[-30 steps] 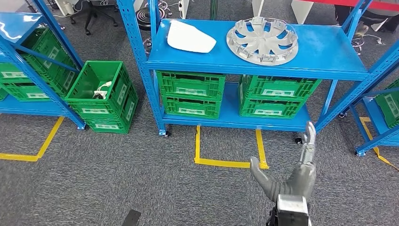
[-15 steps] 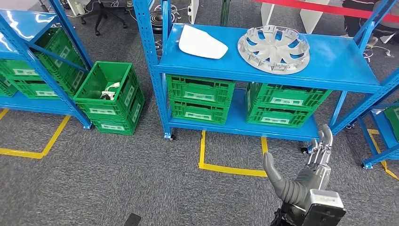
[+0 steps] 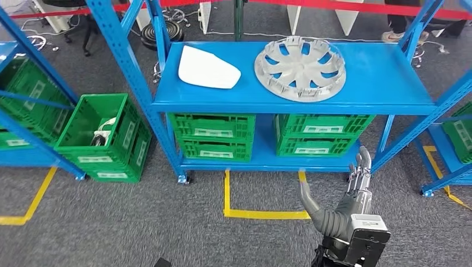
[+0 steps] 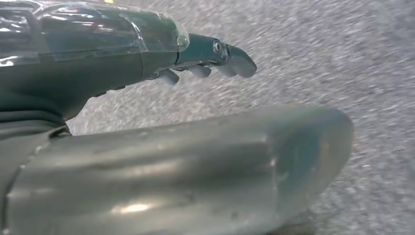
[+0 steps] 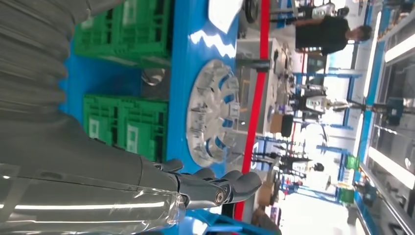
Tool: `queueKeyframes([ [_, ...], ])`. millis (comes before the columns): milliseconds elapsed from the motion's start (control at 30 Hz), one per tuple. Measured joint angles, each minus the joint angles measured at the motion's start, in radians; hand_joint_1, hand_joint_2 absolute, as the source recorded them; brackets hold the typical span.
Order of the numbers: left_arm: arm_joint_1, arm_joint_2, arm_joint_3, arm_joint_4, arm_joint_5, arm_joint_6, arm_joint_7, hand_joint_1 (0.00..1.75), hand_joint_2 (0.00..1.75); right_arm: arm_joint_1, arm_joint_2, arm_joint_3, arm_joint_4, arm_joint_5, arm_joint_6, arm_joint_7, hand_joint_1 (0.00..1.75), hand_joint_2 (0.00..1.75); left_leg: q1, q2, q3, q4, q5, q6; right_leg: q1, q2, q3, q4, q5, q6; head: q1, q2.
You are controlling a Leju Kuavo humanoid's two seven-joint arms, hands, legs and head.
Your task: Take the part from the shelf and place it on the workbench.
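Note:
I expect the silver wheel cover to tilt up and show its hidden smooth side when I lift it, because clip tabs stick up around the wheel cover's rim.
On the blue shelf's top board lie a white curved part and, to its right, a silver wheel cover. My right hand is raised low in front of the shelf, well short of both parts, with its fingers straight, its thumb spread and nothing in it. In the right wrist view its fingers reach toward the wheel cover, and the white part lies beyond. My left hand hangs over grey carpet with its fingers apart from the thumb, holding nothing.
Green crates fill the shelf's lower board. Another green crate stands on the floor to the left. Blue racks flank both sides. Yellow tape marks the carpet. A person stands behind the shelf.
The whole picture has shifted as the camera moved: the shelf now sits more centred and further left. My right hand stays raised and open at the lower right.

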Motion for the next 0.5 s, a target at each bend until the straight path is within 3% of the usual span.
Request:
queueKeyframes([
  [67,0.006,0.000,0.000,0.003,-0.001,-0.001,0.001,0.00,0.00,0.001,-0.003,0.002,0.006,-0.001,0.000,0.002,0.00,1.75,0.005,0.005,-0.028,-0.083,0.163,-0.004,-0.001,0.008,0.054,0.000,-0.049,0.011,0.000,0.000],
  [100,0.008,0.001,0.000,0.005,-0.002,-0.002,0.003,0.00,0.00,0.001,-0.005,0.004,0.010,-0.001,0.000,0.003,0.00,1.75,0.003,0.007,-0.032,-0.106,0.240,0.001,-0.002,0.011,0.071,0.002,-0.071,0.019,0.003,0.000],
  [133,0.009,0.001,0.000,0.008,-0.003,-0.003,0.005,0.00,0.00,0.001,-0.007,0.005,0.013,-0.001,0.000,0.005,0.00,1.75,-0.001,0.008,-0.032,-0.114,0.291,0.009,-0.005,0.014,0.083,0.004,-0.087,0.026,0.007,0.000],
  [233,-0.004,0.004,-0.001,0.010,-0.013,-0.003,0.014,0.00,0.00,-0.008,-0.011,0.010,0.017,0.003,0.000,0.011,0.00,1.75,-0.015,0.008,-0.007,-0.104,0.264,0.044,-0.018,0.013,0.111,0.004,-0.107,0.044,0.006,0.000],
  [267,-0.009,0.005,-0.001,0.009,-0.022,-0.003,0.016,0.00,0.00,-0.013,-0.011,0.012,0.017,0.004,0.000,0.012,0.00,1.75,-0.015,0.008,0.008,-0.107,0.250,0.052,-0.019,0.007,0.107,0.029,-0.118,0.048,0.004,0.000],
  [300,-0.014,0.006,-0.002,0.009,-0.033,-0.002,0.019,0.00,0.00,-0.018,-0.012,0.015,0.018,0.005,0.000,0.014,0.00,1.75,-0.013,0.009,0.025,-0.113,0.238,0.058,-0.019,0.000,0.082,0.081,-0.134,0.052,0.006,0.000],
  [333,-0.015,0.006,-0.004,0.009,-0.046,0.000,0.022,0.00,0.00,-0.021,-0.012,0.017,0.018,0.006,0.000,0.015,0.00,1.75,-0.012,0.012,0.042,-0.118,0.226,0.060,-0.019,-0.008,0.034,0.158,-0.153,0.055,0.008,0.000],
  [400,-0.012,0.006,-0.008,0.009,-0.074,0.004,0.030,0.00,0.00,-0.020,-0.015,0.022,0.022,0.006,0.000,0.017,0.00,1.75,-0.011,0.021,0.075,-0.127,0.201,0.061,-0.018,-0.013,-0.099,0.320,-0.169,0.058,0.012,0.000],
  [433,-0.010,0.005,-0.011,0.010,-0.086,0.007,0.033,0.00,0.00,-0.018,-0.017,0.024,0.025,0.007,0.000,0.017,0.00,1.75,-0.011,0.023,0.092,-0.130,0.188,0.060,-0.017,-0.014,-0.156,0.362,-0.149,0.057,0.012,0.000],
  [467,-0.008,0.004,-0.014,0.010,-0.096,0.008,0.036,0.00,0.00,-0.016,-0.019,0.025,0.028,0.008,0.000,0.018,0.00,1.75,-0.011,0.024,0.110,-0.132,0.176,0.059,-0.015,-0.015,-0.195,0.365,-0.106,0.053,0.013,0.000],
  [500,-0.007,0.003,-0.017,0.011,-0.101,0.009,0.037,0.00,0.00,-0.016,-0.020,0.026,0.031,0.010,0.000,0.018,0.00,1.75,-0.011,0.023,0.128,-0.134,0.163,0.058,-0.011,-0.016,-0.216,0.330,-0.044,0.046,0.013,0.000],
])
